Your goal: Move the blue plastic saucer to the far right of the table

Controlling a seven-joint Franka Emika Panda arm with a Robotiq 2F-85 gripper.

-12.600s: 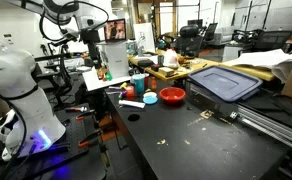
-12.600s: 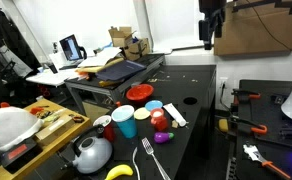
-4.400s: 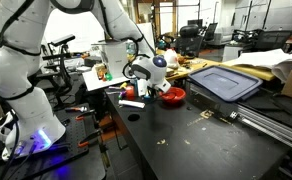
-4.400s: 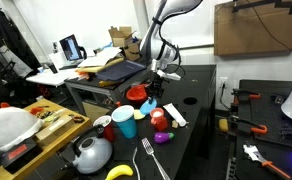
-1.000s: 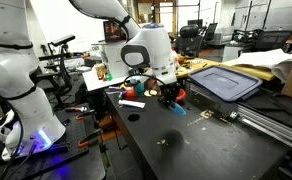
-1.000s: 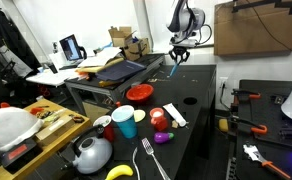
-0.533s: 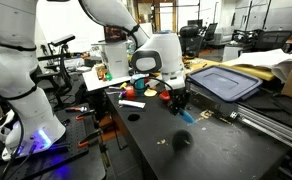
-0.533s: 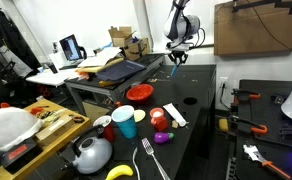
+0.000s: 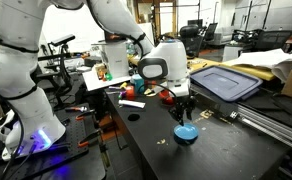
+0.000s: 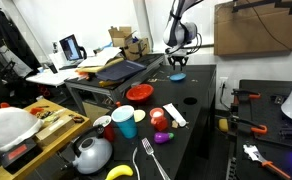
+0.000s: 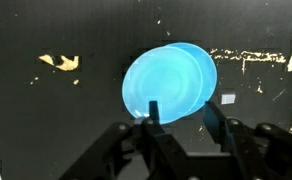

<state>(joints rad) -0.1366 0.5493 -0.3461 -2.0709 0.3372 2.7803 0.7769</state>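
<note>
The robot's partly spread fingers hover over the saucer's wide flat side (image 11: 164, 78), so the gripper should back off, open wide, turn and come down at the saucer's rim (image 9: 175, 133).
The blue plastic saucer (image 9: 186, 133) lies flat on the black table (image 9: 226, 155), just below my gripper (image 9: 184, 114). In an exterior view the saucer (image 10: 176, 76) sits near the table's far end under the gripper (image 10: 176, 63). From the wrist the saucer (image 11: 169, 82) shows as a bright blue disc with a smeared outline on the dark tabletop (image 11: 46, 125). My gripper (image 11: 183, 118) is open. Its left finger overlaps the dish's near rim in the picture, and nothing is clamped between the fingers.
A red bowl (image 9: 171, 96) and a large grey-blue bin lid (image 9: 224, 82) stand behind the gripper. At the table's other end are a red bowl (image 10: 139, 93), a blue cup (image 10: 124, 122), a kettle (image 10: 91, 153) and small items. Metal rails (image 9: 276, 122) run along one edge.
The arm carried the saucer away from the red bowl and down toward the tabletop. The jaws have opened, and the saucer now rests free beneath them.
</note>
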